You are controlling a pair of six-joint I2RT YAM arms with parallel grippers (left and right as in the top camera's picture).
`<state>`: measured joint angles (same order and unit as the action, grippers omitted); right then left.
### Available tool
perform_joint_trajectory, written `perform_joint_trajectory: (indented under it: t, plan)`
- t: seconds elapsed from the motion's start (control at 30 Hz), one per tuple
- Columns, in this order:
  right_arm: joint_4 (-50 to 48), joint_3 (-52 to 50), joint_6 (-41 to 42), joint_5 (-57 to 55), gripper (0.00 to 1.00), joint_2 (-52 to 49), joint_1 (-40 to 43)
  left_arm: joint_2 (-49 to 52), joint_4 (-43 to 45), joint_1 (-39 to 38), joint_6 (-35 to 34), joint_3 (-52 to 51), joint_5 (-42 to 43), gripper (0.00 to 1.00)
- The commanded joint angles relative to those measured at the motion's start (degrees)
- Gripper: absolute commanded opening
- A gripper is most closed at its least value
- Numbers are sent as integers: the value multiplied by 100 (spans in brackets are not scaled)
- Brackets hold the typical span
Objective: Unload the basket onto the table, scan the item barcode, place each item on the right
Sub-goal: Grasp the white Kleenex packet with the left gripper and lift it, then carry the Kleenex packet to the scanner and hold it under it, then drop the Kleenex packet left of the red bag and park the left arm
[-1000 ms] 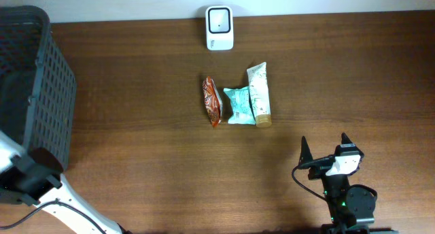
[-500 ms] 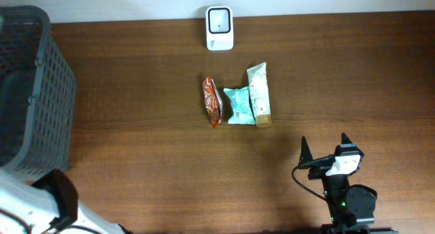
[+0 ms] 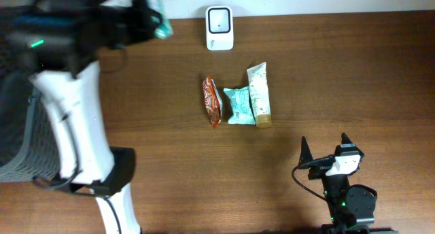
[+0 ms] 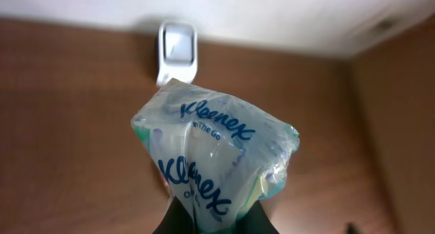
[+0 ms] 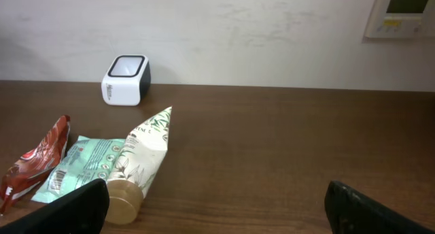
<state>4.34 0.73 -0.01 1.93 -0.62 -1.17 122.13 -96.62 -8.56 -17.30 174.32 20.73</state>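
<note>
The spot point(image 3: 193, 98) beside the red snack packet is open, so the robot's left gripper goes on carrying the Kleenex tissue pack point(image 3: 161, 18) there until it can let go of the pack.
My left gripper point(image 3: 146, 20) is raised over the table's back left and is shut on a clear Kleenex tissue pack point(image 3: 162, 26). In the left wrist view the pack point(image 4: 214, 149) fills the middle, pinched at its lower end by my left gripper point(image 4: 214, 224). The white scanner point(image 4: 178, 50) stands beyond it against the wall. From overhead, the scanner point(image 3: 219, 28) lies to the right of the pack. My right gripper point(image 3: 325, 147) rests open at the front right with nothing between its fingers.
A red snack packet point(image 3: 212, 101), a teal sachet point(image 3: 237, 105) and a cream tube point(image 3: 259, 94) lie side by side mid-table. The right wrist view shows the tube point(image 5: 139, 162) just ahead of my right gripper point(image 5: 217, 213). A dark mesh basket point(image 3: 13, 111) stands at the left edge.
My left arm has swung up from the front left corner to the back left, carrying the tissue pack close to the scanner. The right arm has not moved.
</note>
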Motion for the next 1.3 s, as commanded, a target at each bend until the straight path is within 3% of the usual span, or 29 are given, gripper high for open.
perform_joint_trajectory:
  t: [0.0, 0.17, 0.37, 0.57, 0.7, 0.77, 0.87, 1.0, 1.17, 1.27]
  plan:
    - [20, -42, 26, -48, 99, 42, 4, 400, -9, -811, 151, -1029, -1864, 0]
    - [20, -42, 26, -48, 99, 42, 4, 730, 297, -1276, -601, -2577, -2931, 0]
    - [20, -42, 26, -48, 99, 42, 4, 1110, 1176, -1394, -909, -4363, -2765, 0]
    - [20, -42, 26, -48, 99, 42, 4, 1204, 1814, -1394, -903, -5110, -2448, 12]
    - [20, -42, 26, -48, 99, 42, 4, 1202, 1928, -1394, -901, -5128, -2437, 26]
    - [20, -42, 26, -48, 99, 42, 4, 1202, 1943, -1394, -898, -5128, -2437, 40]
    - [20, -42, 26, -48, 99, 42, 4, 1200, 1899, -1377, -896, -5047, -2439, 87]
    - [20, -42, 26, -48, 99, 42, 4, 1200, 1550, -1274, -876, -4518, -2459, 89]
    - [20, -42, 26, -48, 99, 42, 7, 1200, 758, -927, -876, -2894, -2487, 91]
    - [20, -42, 26, -48, 99, 42, 4, 1200, 192, -542, -876, -1668, -2726, 100]
